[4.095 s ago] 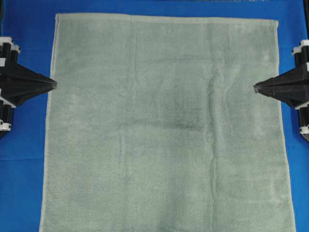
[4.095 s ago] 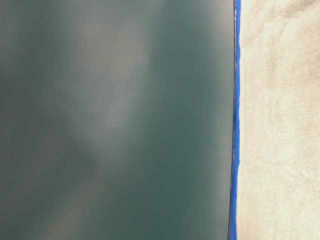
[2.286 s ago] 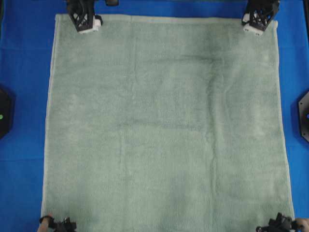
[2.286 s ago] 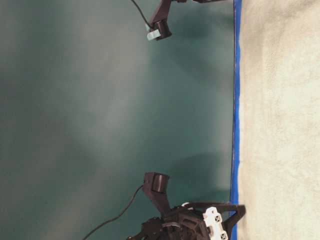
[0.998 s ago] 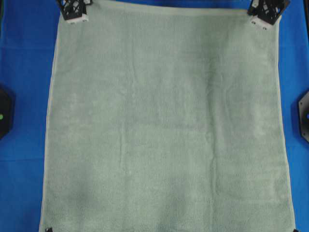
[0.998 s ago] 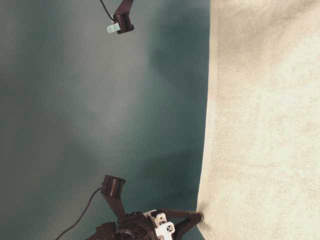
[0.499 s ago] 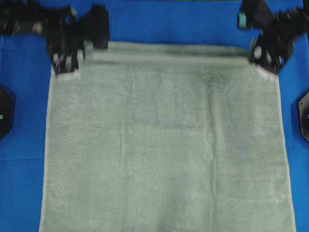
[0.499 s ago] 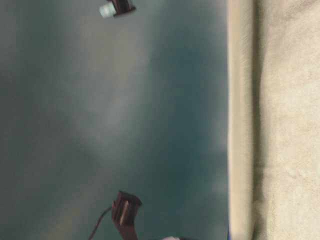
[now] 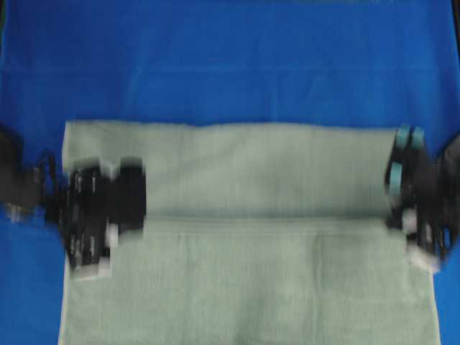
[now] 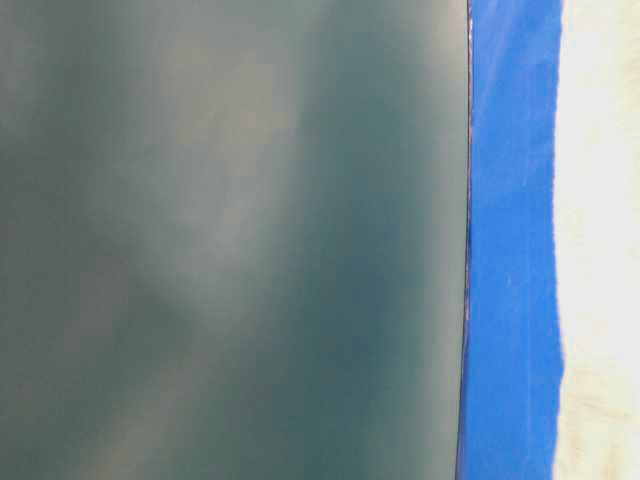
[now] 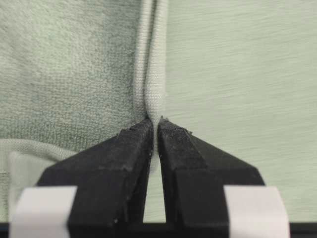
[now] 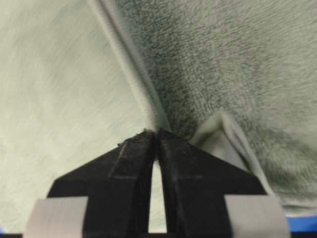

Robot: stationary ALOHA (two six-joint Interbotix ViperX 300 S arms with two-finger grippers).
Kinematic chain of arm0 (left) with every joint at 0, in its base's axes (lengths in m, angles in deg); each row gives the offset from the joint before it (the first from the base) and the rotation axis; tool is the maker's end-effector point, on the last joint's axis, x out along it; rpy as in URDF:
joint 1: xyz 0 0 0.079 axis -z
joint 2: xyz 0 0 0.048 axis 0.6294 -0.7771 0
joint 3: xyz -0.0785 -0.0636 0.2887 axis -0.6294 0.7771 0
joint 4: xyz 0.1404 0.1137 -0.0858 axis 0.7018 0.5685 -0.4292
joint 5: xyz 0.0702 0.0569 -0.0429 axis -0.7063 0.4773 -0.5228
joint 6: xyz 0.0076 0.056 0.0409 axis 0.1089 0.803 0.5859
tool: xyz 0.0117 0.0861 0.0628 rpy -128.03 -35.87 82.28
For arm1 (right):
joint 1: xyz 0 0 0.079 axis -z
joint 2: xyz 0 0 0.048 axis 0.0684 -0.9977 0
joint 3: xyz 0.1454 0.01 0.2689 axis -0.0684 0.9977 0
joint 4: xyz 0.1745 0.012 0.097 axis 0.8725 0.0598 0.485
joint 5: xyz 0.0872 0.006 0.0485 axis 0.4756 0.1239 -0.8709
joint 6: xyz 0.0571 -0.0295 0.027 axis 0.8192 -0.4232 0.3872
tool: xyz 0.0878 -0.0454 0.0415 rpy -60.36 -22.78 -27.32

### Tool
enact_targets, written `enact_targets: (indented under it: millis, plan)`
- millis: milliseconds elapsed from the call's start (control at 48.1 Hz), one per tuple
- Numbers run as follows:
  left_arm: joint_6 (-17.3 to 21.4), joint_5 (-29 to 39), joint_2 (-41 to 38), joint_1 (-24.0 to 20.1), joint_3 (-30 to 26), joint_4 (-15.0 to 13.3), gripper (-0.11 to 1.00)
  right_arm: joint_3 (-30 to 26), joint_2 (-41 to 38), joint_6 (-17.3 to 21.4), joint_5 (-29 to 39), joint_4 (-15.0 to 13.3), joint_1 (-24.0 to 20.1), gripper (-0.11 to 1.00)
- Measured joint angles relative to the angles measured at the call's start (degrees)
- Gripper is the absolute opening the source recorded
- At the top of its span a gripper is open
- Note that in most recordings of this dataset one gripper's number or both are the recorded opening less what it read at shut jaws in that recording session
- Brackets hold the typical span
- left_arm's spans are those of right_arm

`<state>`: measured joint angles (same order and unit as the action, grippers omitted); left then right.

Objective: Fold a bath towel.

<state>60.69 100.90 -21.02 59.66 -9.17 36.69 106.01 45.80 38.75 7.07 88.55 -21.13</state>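
Note:
The flap's hem [image 9: 266, 224] runs straight across between the two grippers, so the robot's right gripper should go on pulling it until it reaches the towel's near edge before it releases.
The bath towel [image 9: 251, 287] is pale sage-green terry cloth lying on the blue table. Its far part is doubled over toward the near side as a flap [image 9: 251, 169], and the flap's hem runs straight across between the two grippers. My left gripper [image 9: 100, 223] is at the hem's left end and blurred. In the left wrist view the left gripper [image 11: 154, 121] is shut on the towel's hemmed edge [image 11: 154, 74]. My right gripper [image 9: 413, 219] is at the hem's right end. Up close the right gripper [image 12: 156, 131] is shut on a fold of the towel [image 12: 223, 59].
The blue table cover [image 9: 230, 65] is bare behind the folded towel. In the table-level view a blue strip [image 10: 510, 250] lies between a dark green backdrop [image 10: 220, 240] and the towel's pale edge [image 10: 600, 250]. Dark arm parts [image 9: 11, 172] no longer show in that view.
Both grippers have moved from the far corners toward the near side, carrying the towel's far edge over the rest. More blue table now shows at the back.

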Motion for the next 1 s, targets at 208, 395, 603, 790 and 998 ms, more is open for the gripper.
enact_targets:
  millis: [208, 395, 603, 790, 998]
  plan:
    - [-5.54, -0.88, -5.63, 10.55, -6.42, 0.26, 0.04, -4.92, -9.40, 13.62, -4.83, -3.25, -14.94, 0.05]
    - [-6.86, -0.88, -11.25, 16.44, -12.39, 0.35, 0.04, -10.99, -17.58, 19.51, -5.27, -4.48, -21.80, 0.05]
    - [-10.81, -0.88, -14.77, 19.69, -15.64, 0.35, 0.04, -16.52, -23.73, 24.17, -5.27, -4.66, -26.89, 0.05]
    - [-11.34, -1.32, -16.52, 20.04, -16.17, 0.79, 0.04, -17.49, -26.46, 26.02, -5.36, -4.75, -27.42, 0.05]
    - [-11.34, -3.87, -17.14, 20.48, -16.26, 0.88, 0.04, -17.49, -26.54, 26.10, -7.91, -5.01, -27.51, 0.05]
